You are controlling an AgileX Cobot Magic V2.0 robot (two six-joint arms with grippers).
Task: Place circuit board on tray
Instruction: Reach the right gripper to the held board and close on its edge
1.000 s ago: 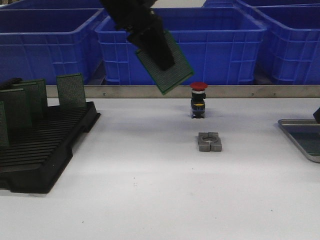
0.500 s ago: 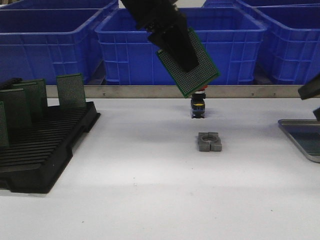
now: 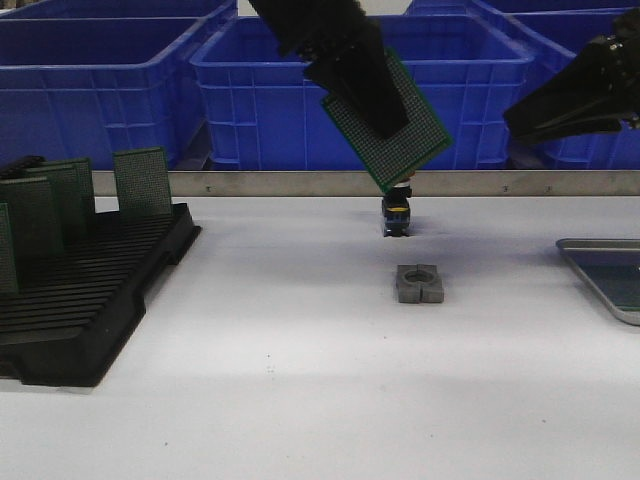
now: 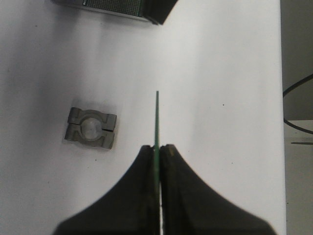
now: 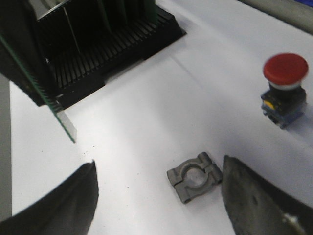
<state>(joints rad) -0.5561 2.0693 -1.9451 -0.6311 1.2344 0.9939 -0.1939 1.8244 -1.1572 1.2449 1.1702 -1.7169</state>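
The circuit board's loose end sticks out clear of my left gripper. My open right gripper should carry on going toward the circuit board's near corner and close there.
My left gripper is shut on a green perforated circuit board and holds it tilted high above the table, in front of the red push button. In the left wrist view the board shows edge-on, clamped between the shut fingers. The silver-grey tray lies at the table's right edge, partly cut off; a strip of it shows in the left wrist view. My right gripper hangs high at the right, open and empty. The right wrist view shows the held board too.
A black slotted rack with several upright green boards stands at the left. A grey metal clamp block lies mid-table. The push button stands behind it. Blue plastic bins line the back beyond a metal rail.
My left gripper has carried the board to the right, in front of the push button. My right gripper has risen from the tray at the right edge to high in the view.
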